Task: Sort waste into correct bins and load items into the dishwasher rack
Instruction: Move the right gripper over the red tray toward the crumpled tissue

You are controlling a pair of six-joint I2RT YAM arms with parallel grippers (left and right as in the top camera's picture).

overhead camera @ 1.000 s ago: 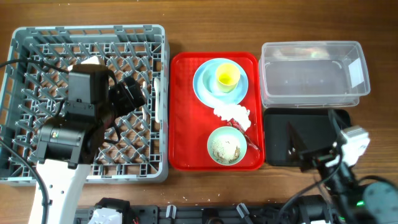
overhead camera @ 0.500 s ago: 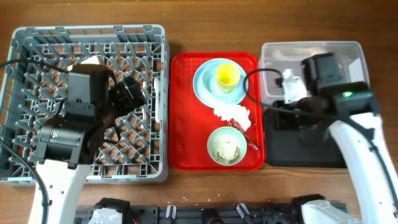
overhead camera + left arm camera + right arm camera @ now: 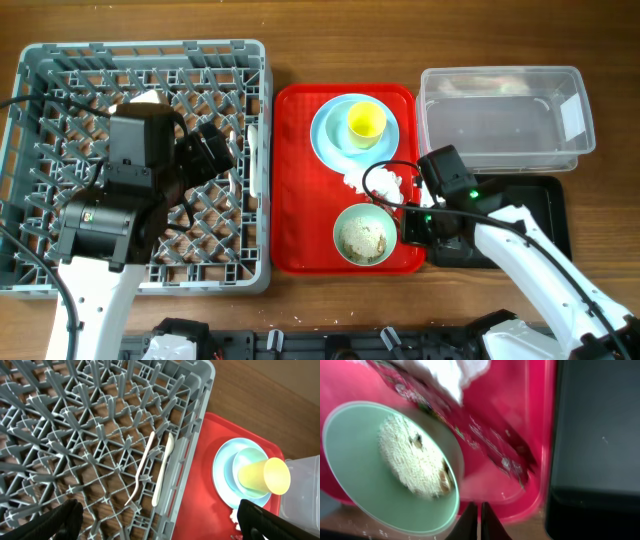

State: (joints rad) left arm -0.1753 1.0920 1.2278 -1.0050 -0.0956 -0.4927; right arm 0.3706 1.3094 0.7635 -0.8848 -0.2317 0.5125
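My right gripper is shut beside the mint bowl's rim and short of the wrapper scrap, so it should open and grab the scrap's end near the black tray.
The grey dishwasher rack fills the left. My left gripper hangs open above it, with nothing between its fingers. A white fork and spoon lie on the rack floor. On the red tray stand a pale blue plate with a blue bowl and yellow cup, the white napkin, the wrapper scrap and a mint bowl holding rice crumbs. My right gripper is shut and empty, low over the tray's front right corner beside the mint bowl.
The clear tub sits at the back right, with the black tray just in front of it. My right arm crosses the black tray's front left part. Bare wooden table surrounds everything.
My right arm swung from the front right, passed over the clear tub, and came down at the red tray's right edge. Its jaws closed from open. The left arm has not moved.
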